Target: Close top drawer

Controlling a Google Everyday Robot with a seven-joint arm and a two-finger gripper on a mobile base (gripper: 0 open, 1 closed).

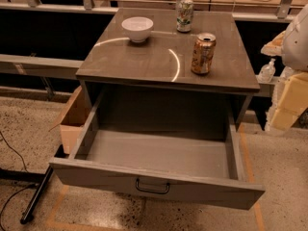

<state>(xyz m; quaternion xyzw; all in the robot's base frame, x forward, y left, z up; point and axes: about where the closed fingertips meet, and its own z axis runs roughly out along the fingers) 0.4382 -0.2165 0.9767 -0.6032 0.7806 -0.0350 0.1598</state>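
Note:
The top drawer (159, 150) covers the cabinet's lower part. I should expect a hidden open drawer underneath when I push the top drawer in.
The top drawer (159, 153) is pulled far out of the grey cabinet (168, 57). It is wide, grey and empty inside. Its flat front panel (96, 177) faces me, with a small dark bail handle (152, 186) at its centre. My gripper (288, 102) is at the right edge of the camera view, beside the cabinet's right side and above the floor. It is apart from the drawer and touches nothing that I can see. No second drawer is in view.
On the cabinet top stand a white bowl (137, 28), a green-and-white can (184, 15) and an orange can (203, 53). A cardboard box (73, 121) sits left of the cabinet. A black pole (36, 198) lies on the floor at the front left.

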